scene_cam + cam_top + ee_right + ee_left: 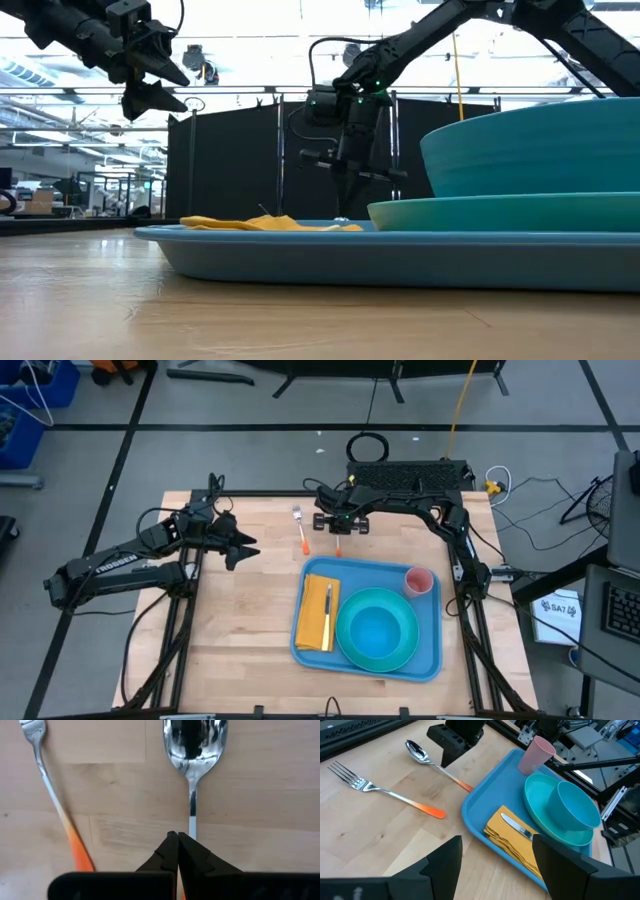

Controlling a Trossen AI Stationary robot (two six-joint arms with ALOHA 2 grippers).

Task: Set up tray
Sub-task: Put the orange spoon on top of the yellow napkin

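Note:
The spoon's stem (192,826) lies below my right gripper's closed fingers, so I should open them, lower them around the stem (193,815) and close them before I lift the spoon.
The blue tray (430,635) lies on the table's right half. It carries a yellow napkin (315,615) with a knife (328,605) on it, a teal plate (350,645) with a bowl (378,625), and a pink cup (418,581). An orange-handled fork (299,528) and spoon (195,745) lie flat on the wood beyond the tray. My right gripper (177,837) is shut and points down over the spoon's handle (451,776). My left gripper (497,842) hangs open above the table, left of the fork. My right gripper comes from above, pointing down, with its shut tips over the spoon's thin stem (192,822), just behind the bowl. The stem runs under one finger (197,857). The spoon lies flat on the wood. Whether the tips touch it, I cannot tell.
Bare wood lies on the table's left half and near its front edge (230,660). A black box with cables (405,475) sits at the far edge behind the right arm. Dark frame rails run along both sides of the table.

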